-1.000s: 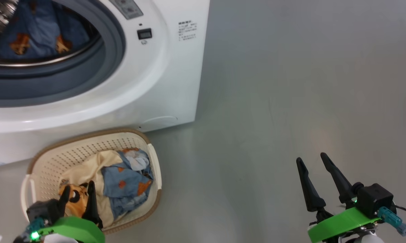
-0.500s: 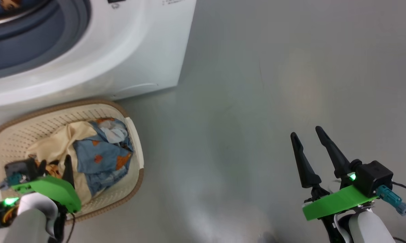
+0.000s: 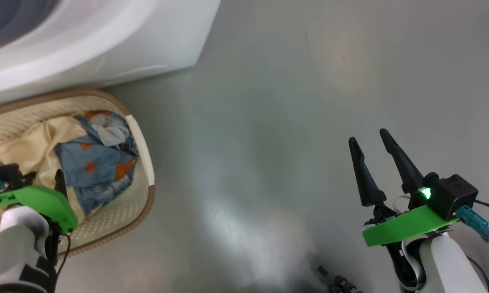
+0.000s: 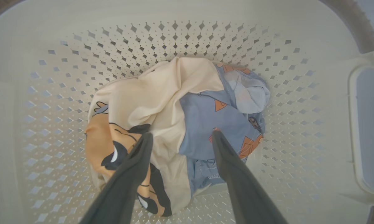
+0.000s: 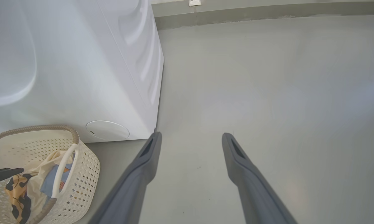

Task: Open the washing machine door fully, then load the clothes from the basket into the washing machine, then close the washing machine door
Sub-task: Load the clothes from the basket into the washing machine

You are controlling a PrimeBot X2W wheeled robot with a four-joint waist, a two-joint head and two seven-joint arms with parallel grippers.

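My open left fingers are above the spot where the cream cloth (image 3: pixel 53 145) overlaps the light blue clothes (image 3: pixel 97 163). Both will therefore come up together and empty the basket when I go down, close on them there and lift.
The cream basket (image 3: pixel 140 162) stands on the floor against the white washing machine (image 3: pixel 106 36). In it lie light blue clothes (image 4: pixel 205 118) with orange figures and a cream cloth (image 4: pixel 162 90) with an orange and black print. My left gripper (image 4: pixel 181 133) is open just above this pile, one finger over the print and the other over the blue fabric. Far to the right, my right gripper (image 3: pixel 368 136) stands open and empty above the bare floor. The washing machine door is out of view.
The machine's front corner (image 5: pixel 156 124) and a round service flap (image 5: pixel 107 130) are near the basket (image 5: pixel 84 165). Grey floor (image 3: pixel 269 122) stretches to the right. A wall skirting (image 5: pixel 268 12) runs along the back.
The head camera has tilted down and right, so the drum has left the picture. My left gripper has sunk lower over the basket's clothes. The right gripper stays open.
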